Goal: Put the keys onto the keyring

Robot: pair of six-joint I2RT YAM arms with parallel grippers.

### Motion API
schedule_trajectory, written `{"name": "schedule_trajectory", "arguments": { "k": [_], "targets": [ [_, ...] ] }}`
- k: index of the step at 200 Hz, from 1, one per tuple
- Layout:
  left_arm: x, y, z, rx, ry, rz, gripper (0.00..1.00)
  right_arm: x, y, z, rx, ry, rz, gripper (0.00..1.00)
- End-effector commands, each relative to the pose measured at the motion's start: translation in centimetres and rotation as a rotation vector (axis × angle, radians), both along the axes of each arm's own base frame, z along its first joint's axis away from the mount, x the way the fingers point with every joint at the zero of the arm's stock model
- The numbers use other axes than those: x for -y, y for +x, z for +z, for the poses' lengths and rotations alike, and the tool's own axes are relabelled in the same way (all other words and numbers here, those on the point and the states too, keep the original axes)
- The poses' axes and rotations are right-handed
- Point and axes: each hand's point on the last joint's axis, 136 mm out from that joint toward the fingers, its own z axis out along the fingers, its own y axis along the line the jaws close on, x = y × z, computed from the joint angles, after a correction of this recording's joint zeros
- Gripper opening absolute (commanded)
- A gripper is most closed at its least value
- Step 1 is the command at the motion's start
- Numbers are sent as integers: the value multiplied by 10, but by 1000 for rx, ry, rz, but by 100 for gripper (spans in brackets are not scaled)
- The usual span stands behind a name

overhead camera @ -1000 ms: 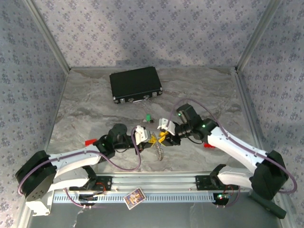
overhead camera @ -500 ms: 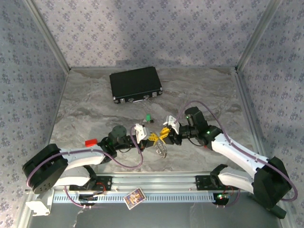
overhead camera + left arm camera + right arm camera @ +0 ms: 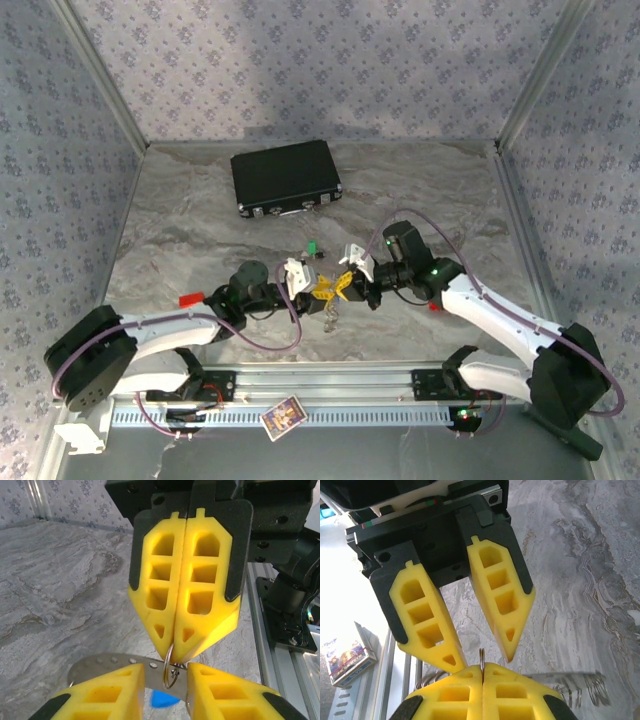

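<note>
The robot's right gripper is pinching the wire loop above the blue key [image 3: 163,699], so next the left gripper closes on the loop [image 3: 169,676] before the right gripper opens and moves lower.
My two grippers meet tip to tip at the front middle of the table. The right gripper [image 3: 346,286] [image 3: 483,666] [image 3: 173,653] is shut on the keyring [image 3: 170,672], pinching its thin wire loop edge-on. A riveted metal strip [image 3: 107,664] and the fanned metal pieces [image 3: 580,687] hang from it. The left gripper [image 3: 312,292] [image 3: 166,669] [image 3: 485,659] is open, its fingers on either side of the loop with a gap to each. Below the ring lies the blue key [image 3: 161,700]. The green key [image 3: 313,249] lies on the table just behind the grippers.
A black case [image 3: 285,177] lies at the back. One red block [image 3: 190,298] sits by the left arm, another [image 3: 432,307] under the right forearm. A metal rail [image 3: 330,382] runs along the near edge, with a small card box [image 3: 282,415] in front of it.
The left gripper's jaws have parted. The right gripper's jaws have closed onto the ring's wire loop. Both arms shifted slightly, with the ring still between them.
</note>
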Motion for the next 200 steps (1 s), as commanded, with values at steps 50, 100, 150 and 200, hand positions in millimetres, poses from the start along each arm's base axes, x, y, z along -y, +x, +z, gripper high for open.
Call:
{"name": "schedule_trajectory", "arguments": {
  "k": [50,100,150,200],
  "targets": [
    [1,-17,12,66,109,-125,15,-4,-10,6,82,-179,117,0],
    [1,-18,14,67,102,-131,0,-7,-11,16,80,-110,121,8],
    [-1,-17,21,75,16,-103,0,-1,-7,14,26,27,49,33],
    [-2,-18,22,63,-36,-87,0,-3,-7,3,-1,33,31,31]
  ]
}}
